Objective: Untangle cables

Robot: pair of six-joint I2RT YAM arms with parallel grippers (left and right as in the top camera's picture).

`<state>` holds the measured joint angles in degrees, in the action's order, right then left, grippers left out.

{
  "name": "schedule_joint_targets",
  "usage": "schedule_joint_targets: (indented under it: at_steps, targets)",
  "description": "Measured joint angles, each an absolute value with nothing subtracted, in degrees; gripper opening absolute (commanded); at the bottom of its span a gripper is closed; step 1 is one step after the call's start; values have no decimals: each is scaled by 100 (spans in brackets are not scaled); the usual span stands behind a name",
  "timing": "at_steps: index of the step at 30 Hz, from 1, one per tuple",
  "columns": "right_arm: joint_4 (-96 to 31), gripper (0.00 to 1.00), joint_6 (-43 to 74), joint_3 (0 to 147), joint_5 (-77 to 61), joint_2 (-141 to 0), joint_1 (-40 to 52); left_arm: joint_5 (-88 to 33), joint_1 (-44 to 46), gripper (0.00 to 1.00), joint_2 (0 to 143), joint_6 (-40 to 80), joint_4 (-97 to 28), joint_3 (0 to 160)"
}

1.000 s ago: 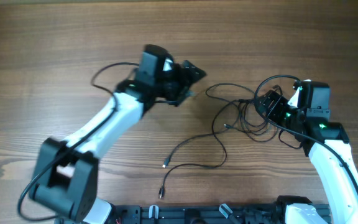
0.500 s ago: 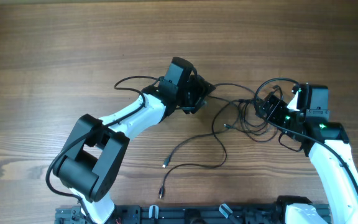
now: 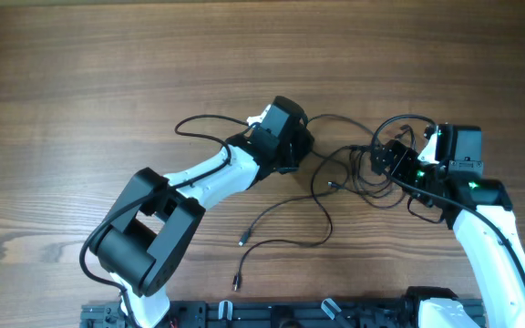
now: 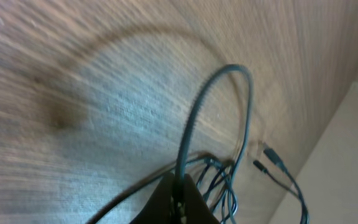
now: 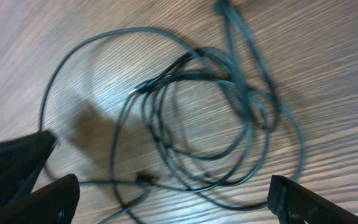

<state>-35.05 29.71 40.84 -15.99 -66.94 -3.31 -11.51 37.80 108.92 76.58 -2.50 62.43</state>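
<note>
My right gripper should close on the loops (image 3: 363, 181) while my left gripper pulls the cable clear, because the cable in my left gripper (image 3: 358, 124) runs into the coiled loops.
The cables (image 3: 365, 171) lie as a tangle of thin black loops on the wooden table between the two arms. Two long strands trail toward the front and end in small plugs (image 3: 242, 241). My left gripper (image 3: 306, 144) is at the tangle's left edge. In the left wrist view it (image 4: 180, 190) is shut on one cable (image 4: 194, 118) that arches up and away from the jaws. My right gripper (image 3: 386, 157) hovers over the right side of the tangle. In the right wrist view it (image 5: 173, 205) is wide open, with the coiled cables (image 5: 210, 106) beneath and nothing between its fingers (image 5: 42, 199).
A thicker black camera cord (image 3: 199, 123) loops off the left arm over the table. A black rail (image 3: 290, 314) runs along the table's front edge. In the left wrist view, two plug ends (image 4: 272, 158) lie near the table edge.
The left arm swung right to the tangle's left edge, and its gripper closed from open onto a cable. The right arm and its open gripper stayed put.
</note>
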Motion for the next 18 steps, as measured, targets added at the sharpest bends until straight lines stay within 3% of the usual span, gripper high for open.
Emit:
schedule_joint_targets:
  at_steps: [8, 11, 12, 14, 17, 18]
  targets:
    - [-4237, 99, 2987, 4086, -2453, -5328, -329, -1184, 3236, 4, 10300, 6464, -434, 6241]
    - [-4088, 82, 2980, 4084, -2506, -5063, -200, -1184, 3004, 4, 9456, 5999, -454, 6243]
    - [-3868, 81, 2934, 4086, -2486, -5118, -97, -1181, 2932, 4, 9172, 5898, -491, 6243]
    - [-3465, 83, 2921, 4084, -2443, -5345, 148, -1181, 2884, 4, 8943, 5802, -493, 6254]
    - [-2904, 99, 2908, 4082, -2394, -5959, 681, -1184, 2882, 4, 8871, 5721, -539, 6259]
    - [-2646, 100, 2899, 4084, -2370, -6237, 906, -1186, 2882, 4, 8873, 5706, -558, 6259]
